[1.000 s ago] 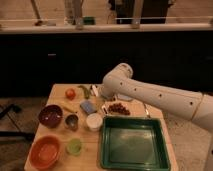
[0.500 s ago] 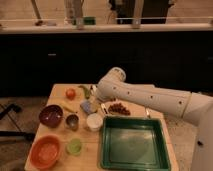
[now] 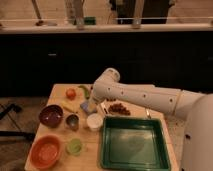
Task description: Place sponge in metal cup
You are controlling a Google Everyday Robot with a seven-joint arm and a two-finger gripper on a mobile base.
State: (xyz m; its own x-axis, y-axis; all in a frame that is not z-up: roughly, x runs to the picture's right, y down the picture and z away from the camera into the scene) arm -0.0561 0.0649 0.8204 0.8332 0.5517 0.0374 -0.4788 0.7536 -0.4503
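Observation:
The metal cup's opening (image 3: 72,118) looks narrow next to the sponge (image 3: 87,106), so the sponge will stick out over the metal cup's rim when I put it down there.
The sponge (image 3: 88,107), a small light-blue pad, lies on the wooden table (image 3: 60,90) just behind the cups. My gripper (image 3: 92,102) hangs down from the white arm (image 3: 145,97), right over the sponge's right end, and stands open. The arm's end hides part of the sponge. I cannot tell whether the gripper touches it. The metal cup (image 3: 72,121), dull grey with a dark inside, stands upright a little to the front left of the sponge, between the purple bowl (image 3: 51,115) and a white cup (image 3: 94,121).
A green tray (image 3: 135,145) fills the front right. An orange bowl (image 3: 46,151) and a green cup (image 3: 75,146) stand at the front left. A tomato (image 3: 71,93), a green pepper (image 3: 84,91), a yellow piece (image 3: 69,106) and a brown snack (image 3: 117,107) lie further back.
The arm has swung left and lowered, bringing the gripper down over the sponge. Nothing on the table has moved.

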